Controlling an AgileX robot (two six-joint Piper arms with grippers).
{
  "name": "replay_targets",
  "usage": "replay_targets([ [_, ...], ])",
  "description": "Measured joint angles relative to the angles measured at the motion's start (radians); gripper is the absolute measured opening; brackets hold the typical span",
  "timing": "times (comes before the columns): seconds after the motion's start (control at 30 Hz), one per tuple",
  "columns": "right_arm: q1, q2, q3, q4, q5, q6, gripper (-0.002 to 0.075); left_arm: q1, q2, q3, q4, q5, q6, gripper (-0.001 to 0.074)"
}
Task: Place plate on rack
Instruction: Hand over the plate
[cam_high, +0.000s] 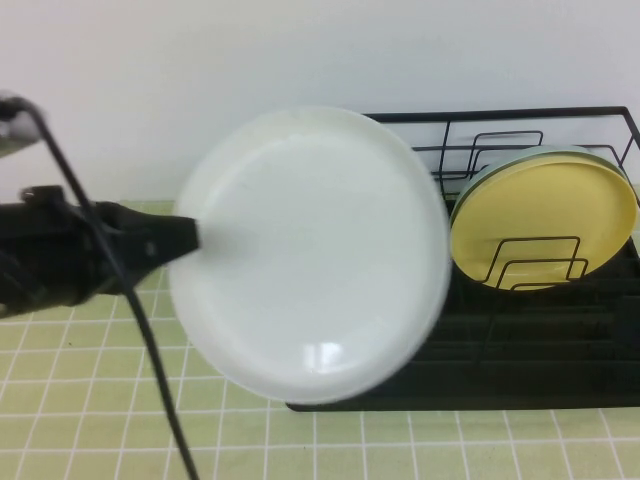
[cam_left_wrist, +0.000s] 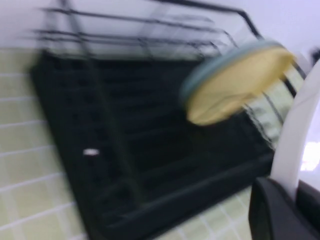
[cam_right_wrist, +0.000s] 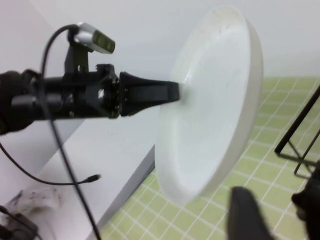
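Next, my right gripper takes the opposite rim (cam_high: 438, 250) and places the white plate, because my left gripper holds it far from the rack's end with the yellow plate (cam_high: 545, 225).
The white plate (cam_high: 310, 255) is held on edge in the air, in front of the black wire rack's left half (cam_high: 500, 115). My left gripper (cam_high: 195, 238) is shut on the plate's left rim. In the left wrist view the rim (cam_left_wrist: 300, 130) rises between the left gripper's (cam_left_wrist: 292, 190) fingers, with the rack (cam_left_wrist: 125, 125) below. The right wrist view shows the plate (cam_right_wrist: 210, 100), the left gripper (cam_right_wrist: 170, 92) and a rack wire (cam_right_wrist: 300, 135). My right gripper (cam_right_wrist: 277, 210) is open and empty, high over the tiles near the rack; it is out of the high view.
A yellow plate (cam_high: 545, 215) leans in the rack's right end, with a pale green plate (cam_high: 500, 165) behind it. Both show in the left wrist view, the yellow plate (cam_left_wrist: 240, 85) and the green rim (cam_left_wrist: 220, 65). A black cable (cam_high: 150, 340) hangs from the left arm. Green tiles (cam_high: 80, 400) cover the table.
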Motion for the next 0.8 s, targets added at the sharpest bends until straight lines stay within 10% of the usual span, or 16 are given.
replay_targets([
  [0.23, 0.000, 0.115, 0.000, 0.074, 0.001, -0.034, 0.0408, -0.236, 0.000, 0.000, 0.030, -0.196, -0.052, 0.0001],
  [0.8, 0.000, 0.283, 0.000, 0.160, 0.060, -0.141, 0.0347, -0.447, 0.000, 0.000, 0.078, -0.343, -0.093, 0.0001],
])
